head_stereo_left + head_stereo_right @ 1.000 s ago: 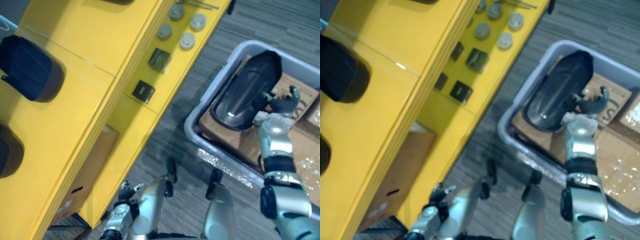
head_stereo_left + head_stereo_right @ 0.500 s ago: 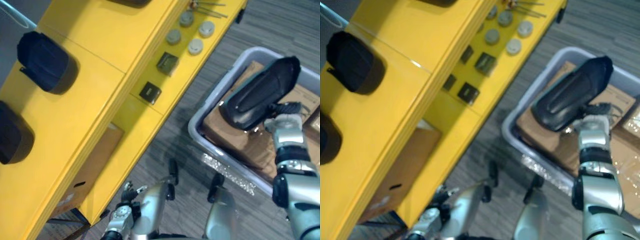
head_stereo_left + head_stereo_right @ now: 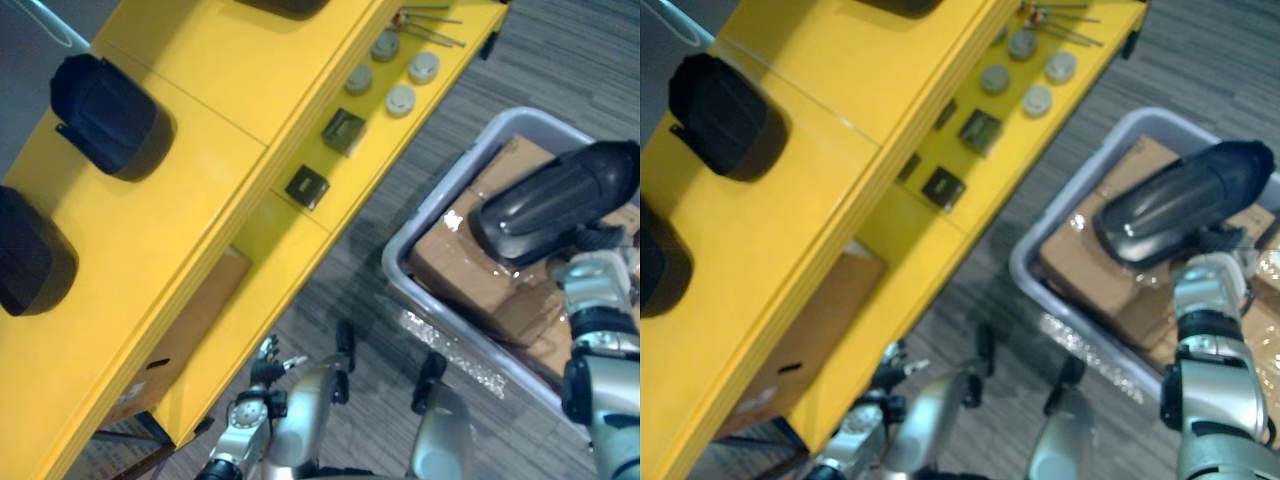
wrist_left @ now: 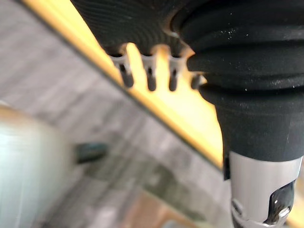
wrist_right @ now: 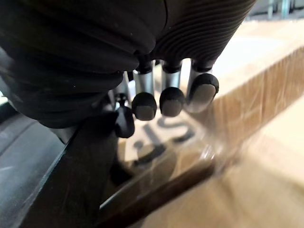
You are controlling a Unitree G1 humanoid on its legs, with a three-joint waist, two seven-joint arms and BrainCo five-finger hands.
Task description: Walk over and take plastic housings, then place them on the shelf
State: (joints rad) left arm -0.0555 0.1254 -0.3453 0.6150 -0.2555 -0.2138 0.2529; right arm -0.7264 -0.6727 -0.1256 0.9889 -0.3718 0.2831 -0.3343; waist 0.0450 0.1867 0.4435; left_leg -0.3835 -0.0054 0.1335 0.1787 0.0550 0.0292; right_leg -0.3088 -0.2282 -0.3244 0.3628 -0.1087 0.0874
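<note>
I expect the held housing to settle flat and steady when I lower it, because the black housings on the yellow shelf lie with the hollow side up.
My right hand is shut on a long, glossy black plastic housing, which it holds tilted above the grey bin. In the right wrist view its fingers are curled beside the housing's dark edge. Two more black housings lie on the top of the yellow shelf at the left. My left hand hangs low by the shelf's front, open and empty, its fingers straight.
The bin holds taped cardboard boxes. On the shelf's lower level sit round grey discs and dark square parts. A cardboard box stands under the shelf. Striped grey carpet lies between shelf and bin.
My right hand has curled shut on the housing and swung it to the right. The whole view has shifted, so the camera has moved.
</note>
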